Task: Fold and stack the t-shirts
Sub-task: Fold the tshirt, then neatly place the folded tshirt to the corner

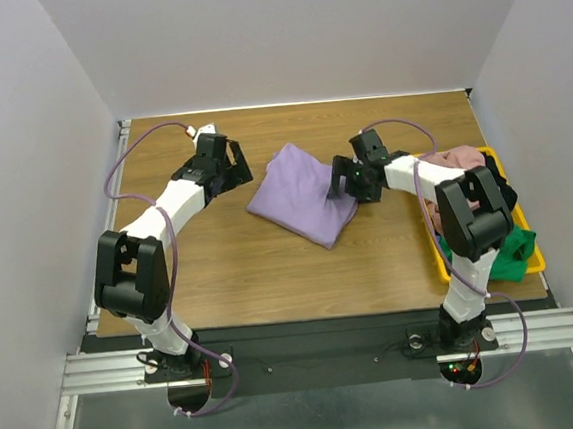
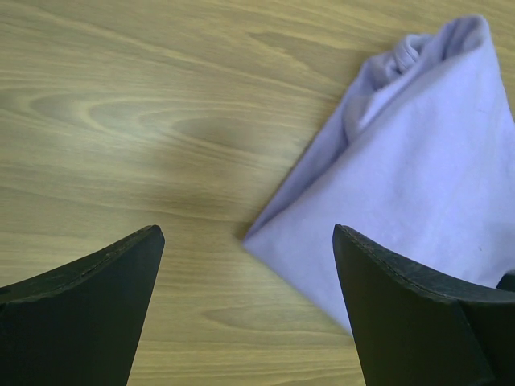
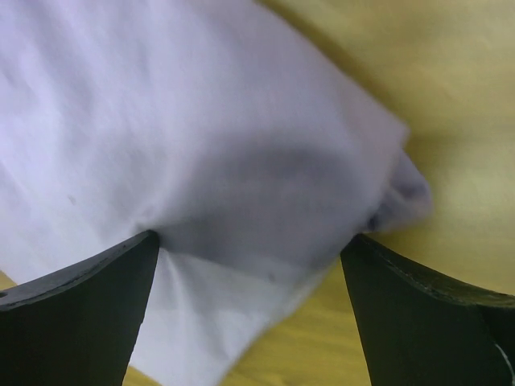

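Note:
The lavender t-shirt point(image 1: 303, 195) is lying flat in a small, tight folded bundle. Its layers will slide together and stay folded when I pull its edge point(image 1: 267, 180).
A folded lavender t-shirt point(image 1: 301, 199) lies on the wooden table point(image 1: 231, 269) at mid-table. It shows at the right of the left wrist view point(image 2: 426, 177) and covers the left and middle of the right wrist view point(image 3: 201, 137). My left gripper point(image 1: 230, 169) is open and empty, just left of the shirt's left corner. My right gripper point(image 1: 343, 182) is open, low over the shirt's right edge, with its left finger point(image 3: 88, 297) touching the cloth. Pink point(image 1: 454, 160), dark point(image 1: 502, 196) and green point(image 1: 511, 255) shirts lie in the yellow tray point(image 1: 535, 263).
The yellow tray stands at the table's right edge, behind my right arm. White walls close in the table at the back and both sides.

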